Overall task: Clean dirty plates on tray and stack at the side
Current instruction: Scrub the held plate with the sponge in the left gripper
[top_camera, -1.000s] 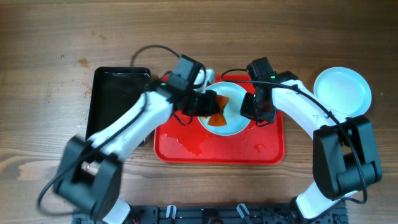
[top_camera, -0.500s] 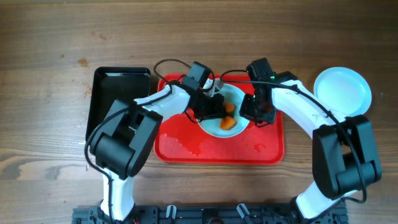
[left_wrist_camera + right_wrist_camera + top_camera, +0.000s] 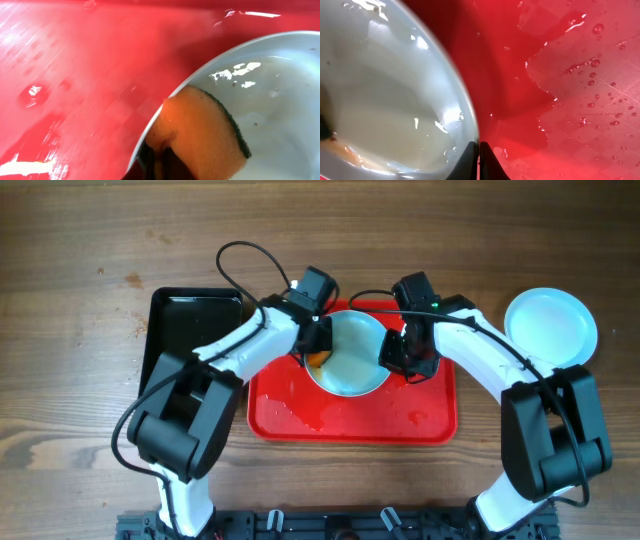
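The orange sponge (image 3: pixel 318 360) already reaches over the plate's rim while specks are still inside the plate, so the robot's left gripper should wipe the sponge back across the plate's wet middle (image 3: pixel 352 368).
A pale plate (image 3: pixel 350 360) lies over the red tray (image 3: pixel 350 420), wet and glossy inside (image 3: pixel 395 90). My right gripper (image 3: pixel 392 355) is shut on the plate's right rim, with its thin black fingertips (image 3: pixel 479 150) pinching the edge. That edge casts a shadow on the tray (image 3: pixel 580 100). My left gripper (image 3: pixel 318 348) is shut on an orange sponge (image 3: pixel 205 130) with a dark green scouring face, pressed at the plate's left rim (image 3: pixel 270 100). In the overhead view only a sliver of the sponge (image 3: pixel 315 360) shows. A second plate (image 3: pixel 550 325) rests on the table at the right.
A black tray (image 3: pixel 185 330) sits on the wooden table left of the red tray. Water drops and puddles cover the red tray's floor (image 3: pixel 75 75). Both arms meet over the tray's back half; cables loop above them.
The left gripper has dragged the sponge from the plate's centre to its left rim. The right gripper has kept its hold on the right rim.
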`<action>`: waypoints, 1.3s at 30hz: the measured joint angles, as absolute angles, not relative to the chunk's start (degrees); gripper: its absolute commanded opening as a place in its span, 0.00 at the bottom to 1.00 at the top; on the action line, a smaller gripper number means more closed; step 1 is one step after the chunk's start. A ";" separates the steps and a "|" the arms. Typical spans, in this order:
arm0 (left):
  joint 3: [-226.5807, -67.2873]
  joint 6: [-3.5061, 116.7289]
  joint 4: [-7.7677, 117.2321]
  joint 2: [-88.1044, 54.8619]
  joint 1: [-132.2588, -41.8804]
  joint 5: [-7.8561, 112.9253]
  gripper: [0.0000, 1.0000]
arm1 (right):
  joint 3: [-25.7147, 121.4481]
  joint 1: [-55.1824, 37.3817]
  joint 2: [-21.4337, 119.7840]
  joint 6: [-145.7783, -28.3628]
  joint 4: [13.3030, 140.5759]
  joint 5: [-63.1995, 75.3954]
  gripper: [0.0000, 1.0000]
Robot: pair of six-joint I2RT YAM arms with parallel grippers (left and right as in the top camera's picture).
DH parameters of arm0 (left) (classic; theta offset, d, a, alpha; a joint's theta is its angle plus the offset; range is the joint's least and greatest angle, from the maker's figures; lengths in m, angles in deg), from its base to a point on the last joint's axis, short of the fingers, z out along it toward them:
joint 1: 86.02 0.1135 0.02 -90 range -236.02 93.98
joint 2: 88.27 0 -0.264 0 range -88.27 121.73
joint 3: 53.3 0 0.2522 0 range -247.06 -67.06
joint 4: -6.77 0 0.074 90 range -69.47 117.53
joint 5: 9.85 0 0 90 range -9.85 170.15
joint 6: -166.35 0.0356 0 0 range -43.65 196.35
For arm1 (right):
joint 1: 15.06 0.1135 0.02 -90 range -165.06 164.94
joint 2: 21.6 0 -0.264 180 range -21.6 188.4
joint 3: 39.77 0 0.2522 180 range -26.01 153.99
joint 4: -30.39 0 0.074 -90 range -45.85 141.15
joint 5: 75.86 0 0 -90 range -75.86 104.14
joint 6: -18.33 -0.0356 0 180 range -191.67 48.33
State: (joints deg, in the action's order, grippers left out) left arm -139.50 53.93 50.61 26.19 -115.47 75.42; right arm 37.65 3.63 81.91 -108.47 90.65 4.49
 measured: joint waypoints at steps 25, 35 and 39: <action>-137.03 50.07 26.53 30.60 -114.58 63.48 0.04 | 37.67 3.39 81.91 -108.27 92.73 5.39 0.04; -141.56 49.50 61.34 26.49 -115.14 75.57 0.04 | 37.89 4.31 81.91 -107.81 92.71 4.25 0.04; -141.47 58.22 67.14 26.67 -113.83 65.74 0.04 | 37.87 4.22 81.91 -107.62 93.36 5.43 0.05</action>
State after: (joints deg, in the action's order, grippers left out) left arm -141.47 58.22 67.14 26.67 -113.83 65.74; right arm 37.87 4.22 81.91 -107.62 93.36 5.43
